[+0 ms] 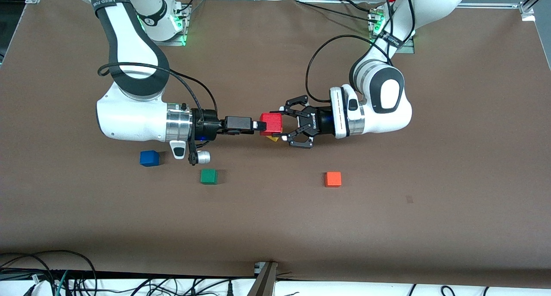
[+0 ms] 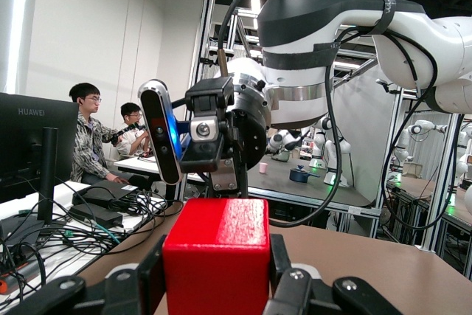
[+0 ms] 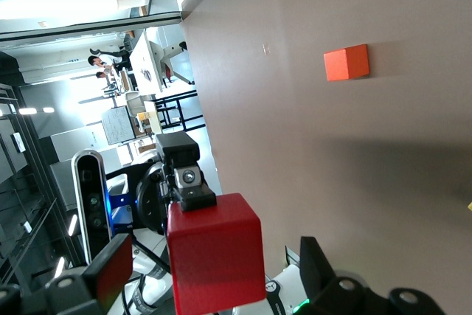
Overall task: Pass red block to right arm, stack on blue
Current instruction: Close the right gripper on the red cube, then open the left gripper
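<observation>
The yellow piece shows its pointed corner (image 1: 274, 138) underneath the red block (image 1: 271, 123), so it should stay behind and show as a whole cube when I carry the red block away.
The red block (image 1: 271, 123) (image 2: 217, 256) (image 3: 214, 260) hangs above the middle of the table, with my left gripper (image 1: 282, 124) (image 2: 217, 285) shut on it, claw fingers pressed against two opposite faces. My right gripper (image 1: 262, 126) (image 3: 214, 263) faces it from the right arm's end and is open. Its slim black fingers (image 3: 316, 260) stand on either side of the block with gaps showing. The blue block (image 1: 149, 158) rests on the table below the left arm's wrist, nearer the front camera.
A green cube (image 1: 208, 176) lies beside the blue block, toward the left arm's end. An orange cube (image 1: 333, 179) (image 3: 346, 62) sits nearer the front camera than the left gripper. A small yellow piece (image 1: 272, 138) peeks out under the red block.
</observation>
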`<state>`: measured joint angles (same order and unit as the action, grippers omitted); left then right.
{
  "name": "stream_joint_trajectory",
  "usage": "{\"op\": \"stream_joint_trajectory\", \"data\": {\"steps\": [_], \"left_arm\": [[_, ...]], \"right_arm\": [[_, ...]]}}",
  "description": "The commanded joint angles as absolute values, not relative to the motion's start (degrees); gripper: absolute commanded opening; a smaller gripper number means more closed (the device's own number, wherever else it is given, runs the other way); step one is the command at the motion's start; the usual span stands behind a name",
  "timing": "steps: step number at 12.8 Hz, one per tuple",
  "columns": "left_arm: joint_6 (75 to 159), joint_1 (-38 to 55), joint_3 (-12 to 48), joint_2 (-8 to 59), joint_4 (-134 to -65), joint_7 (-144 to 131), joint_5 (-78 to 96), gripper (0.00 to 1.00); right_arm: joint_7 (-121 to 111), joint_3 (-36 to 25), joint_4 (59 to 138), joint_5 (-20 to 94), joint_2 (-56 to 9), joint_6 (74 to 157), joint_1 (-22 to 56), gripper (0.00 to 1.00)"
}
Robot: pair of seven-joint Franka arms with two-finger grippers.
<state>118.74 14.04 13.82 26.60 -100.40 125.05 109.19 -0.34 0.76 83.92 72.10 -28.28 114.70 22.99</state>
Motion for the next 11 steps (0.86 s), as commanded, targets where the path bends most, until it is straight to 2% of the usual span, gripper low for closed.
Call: {"op": "stream_joint_trajectory", "data": {"steps": [1,2,5,7,8,9,10,11], "left_arm": [[119.36,14.41,13.97,26.72,-98.44,125.86,111.97,0.0],[119.44,14.41,13.97,26.72,-98.44,125.86,112.15,0.0],[119.44,14.41,14.06,26.81,-98.35,125.77,112.15,0.0],[119.44,14.41,14.06,26.81,-98.35,125.51,112.15,0.0],[119.44,14.41,14.06,26.81,-98.35,125.51,112.15,0.0],[119.44,14.41,14.06,26.81,-98.35,125.51,112.15,0.0],[119.44,14.41,14.06,26.81,-98.35,125.51,112.15,0.0],[119.44,14.41,14.06,26.81,-98.35,125.51,112.15,0.0]], "right_arm": [[-0.97,0.88,83.67,74.17,-28.21,117.33,24.34,1.0],[-1.14,0.88,83.58,74.96,-28.21,118.12,24.35,0.98],[-1.23,0.88,83.67,74.97,-28.21,118.21,24.61,0.76],[-0.62,0.88,83.58,75.06,-28.04,118.04,24.52,0.46],[-0.44,0.88,83.58,75.15,-27.86,117.86,24.52,0.45],[-0.44,0.88,83.58,75.06,-27.77,117.77,24.52,0.38],[-0.44,0.88,83.58,75.06,-27.77,117.69,24.52,0.26],[-0.44,0.88,83.58,75.06,-27.77,117.77,24.52,0.18]]}}
